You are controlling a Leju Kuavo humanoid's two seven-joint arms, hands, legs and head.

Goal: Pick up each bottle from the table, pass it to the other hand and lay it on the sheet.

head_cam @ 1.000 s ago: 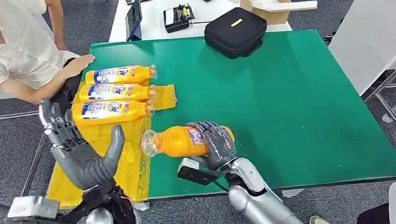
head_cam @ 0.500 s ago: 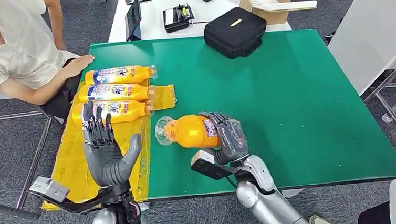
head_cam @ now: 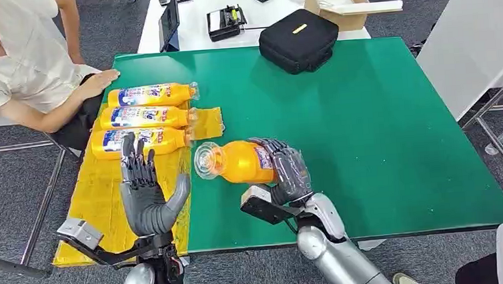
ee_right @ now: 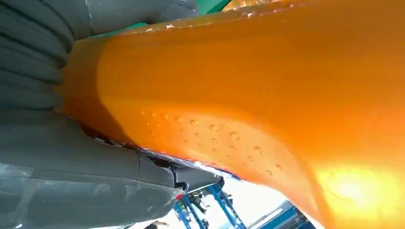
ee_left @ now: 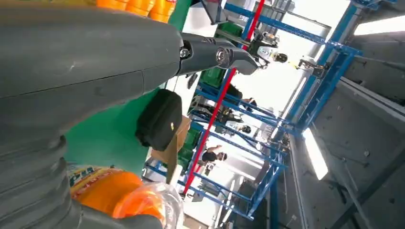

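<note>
I expect the clear cap (head_cam: 205, 160) to stay on when I bring the orange bottle to the sheet, because the clear cap sits straight over the orange neck (head_cam: 219, 160).
My right hand (head_cam: 284, 170) grips an orange bottle (head_cam: 233, 162) with a white and blue label, held above the green table (head_cam: 382, 133) with its cap turned toward my left hand. That bottle's orange body (ee_right: 248, 95) is close up in the right wrist view. My left hand (head_cam: 146, 189) is raised, fingers spread and holding nothing, over the yellow sheet (head_cam: 99, 206), a short gap left of the bottle. Three more orange bottles (head_cam: 143, 117) lie side by side on the sheet's far part.
A person (head_cam: 16, 65) sits at the table's far left corner, one hand resting on its edge by the sheet. A black case (head_cam: 298, 40) lies at the far middle of the table. A cardboard box (head_cam: 339, 3) and devices sit on the white table beyond.
My left hand came down and moved right toward the bottle. My right hand lifted the bottle almost straight up, as the gap between hands narrowed.
</note>
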